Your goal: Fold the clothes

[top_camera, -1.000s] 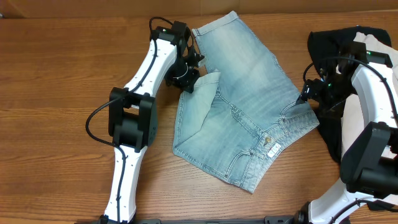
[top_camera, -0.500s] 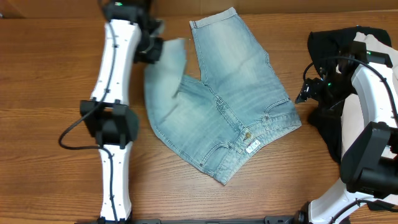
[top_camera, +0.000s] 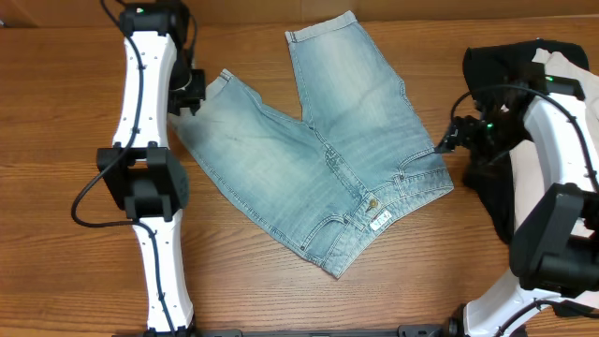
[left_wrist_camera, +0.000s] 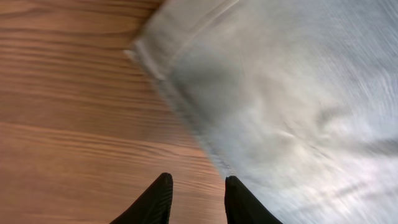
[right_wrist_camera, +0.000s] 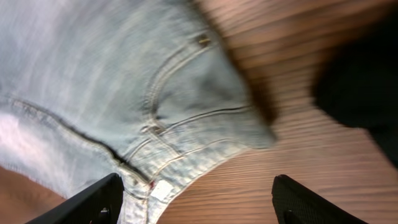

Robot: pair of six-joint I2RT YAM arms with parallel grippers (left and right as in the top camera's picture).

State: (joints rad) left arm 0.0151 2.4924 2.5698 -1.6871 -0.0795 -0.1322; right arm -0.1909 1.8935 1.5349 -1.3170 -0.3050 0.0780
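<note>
The denim shorts are lying at a slant with the waistband corner (top_camera: 445, 183) near the black garment, so next my left gripper pulls the shorts clear by the crotch (top_camera: 308, 124) first.
The light-blue denim shorts (top_camera: 318, 168) lie spread flat on the wooden table (top_camera: 56, 187), one leg reaching up-left and the other towards the far edge, the waistband at the lower right. My left gripper (top_camera: 195, 86) hovers at the hem of the up-left leg. In the left wrist view this gripper (left_wrist_camera: 198, 183) is open, only bare wood between its fingers, and the denim's edge (left_wrist_camera: 298, 93) runs just right of them. My right gripper (top_camera: 447, 142) sits at the waistband's right corner. It (right_wrist_camera: 196, 186) stands wide open over the denim (right_wrist_camera: 124, 81) and the wood, holding nothing.
A black garment (top_camera: 487, 65) and cream-beige trousers (top_camera: 566, 65) are piled at the right edge, under and behind my right arm. The black cloth (right_wrist_camera: 360, 81) also shows in the right wrist view, close to the shorts' corner.
My left gripper carried the folded-over leg out to the left, laid it flat and opened off it. The shorts slid left. My right gripper shifted slightly towards the waistband corner.
</note>
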